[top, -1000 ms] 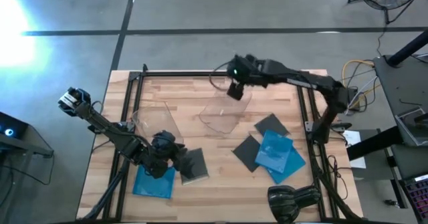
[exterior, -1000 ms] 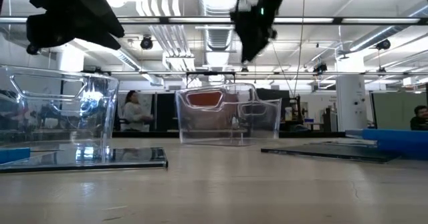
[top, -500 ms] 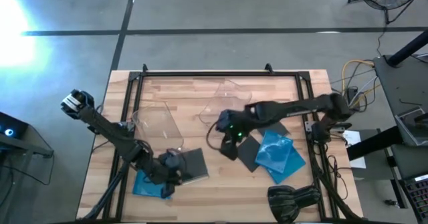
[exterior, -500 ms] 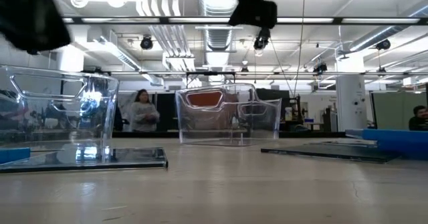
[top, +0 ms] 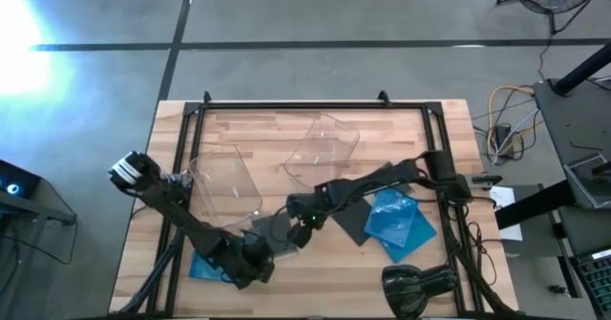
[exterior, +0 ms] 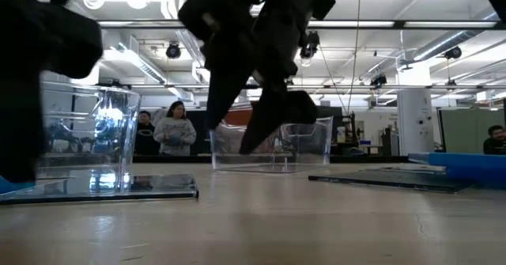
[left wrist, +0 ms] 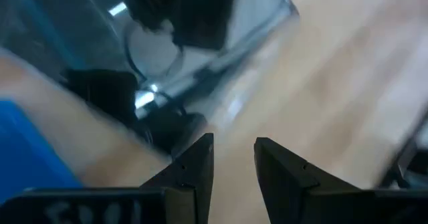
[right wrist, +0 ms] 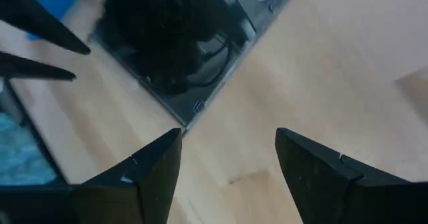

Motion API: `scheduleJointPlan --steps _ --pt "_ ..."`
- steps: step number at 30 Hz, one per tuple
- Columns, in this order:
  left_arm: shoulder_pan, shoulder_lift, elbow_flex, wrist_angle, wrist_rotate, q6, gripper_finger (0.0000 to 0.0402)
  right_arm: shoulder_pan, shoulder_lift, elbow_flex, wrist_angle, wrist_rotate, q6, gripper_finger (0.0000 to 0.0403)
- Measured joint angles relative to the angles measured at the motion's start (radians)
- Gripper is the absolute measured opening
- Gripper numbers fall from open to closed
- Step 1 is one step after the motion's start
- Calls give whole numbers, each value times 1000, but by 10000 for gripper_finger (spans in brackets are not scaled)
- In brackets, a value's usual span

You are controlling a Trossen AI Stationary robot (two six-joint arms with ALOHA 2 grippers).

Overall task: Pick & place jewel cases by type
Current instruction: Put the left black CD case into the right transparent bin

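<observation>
The fingers of my left gripper are on both sides of the wood (left wrist: 234, 154) next to the dark grey jewel case, so next I move my left gripper back and line it up with the case's near corner (left wrist: 176, 146).
A dark grey jewel case (top: 277, 234) lies flat on the table near its near-left part; it also shows in the right wrist view (right wrist: 194, 57) and as a thin slab in the low view (exterior: 118, 187). A blue case (top: 202, 265) lies flat beside it, partly under my left arm. My right gripper (top: 304, 223) hovers open just right of the dark case's edge (right wrist: 227, 140). My left gripper (top: 256, 268) sits open with a narrow gap (left wrist: 234, 147) near the dark case's near side. More blue cases (top: 399, 217) and a dark case (top: 351, 221) lie to the right.
Two clear plastic trays stand on the table, one at left (top: 224, 181) and one at centre-far (top: 323, 150). A black frame rail (top: 286, 107) rings the tabletop. A dark rounded object (top: 415, 289) sits at the near edge. People stand in the room behind (exterior: 175, 129).
My right gripper has swung from above the far clear tray toward the near-left, coming down beside the dark case. My left gripper has moved from over the blue case toward the near edge and right. The cases have stayed put.
</observation>
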Motion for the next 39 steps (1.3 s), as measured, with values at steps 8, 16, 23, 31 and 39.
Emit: scheduleJointPlan --steps 8,16,23,31,39 --pt "-28 70 53 -6 -6 -10 90 -4 14 7 42 194 -216 235" --pt "-70 61 56 -171 2 -168 89 -22 6 13 198 80 -577 235" --pt "-79 19 141 -569 29 -242 86 -30 4 13 240 71 -610 235" --pt "-96 22 304 -675 -98 -339 78 -26 10 13 192 46 -286 235" --pt "-109 76 254 -472 1 -467 78 -15 10 -10 174 5 -95 235"
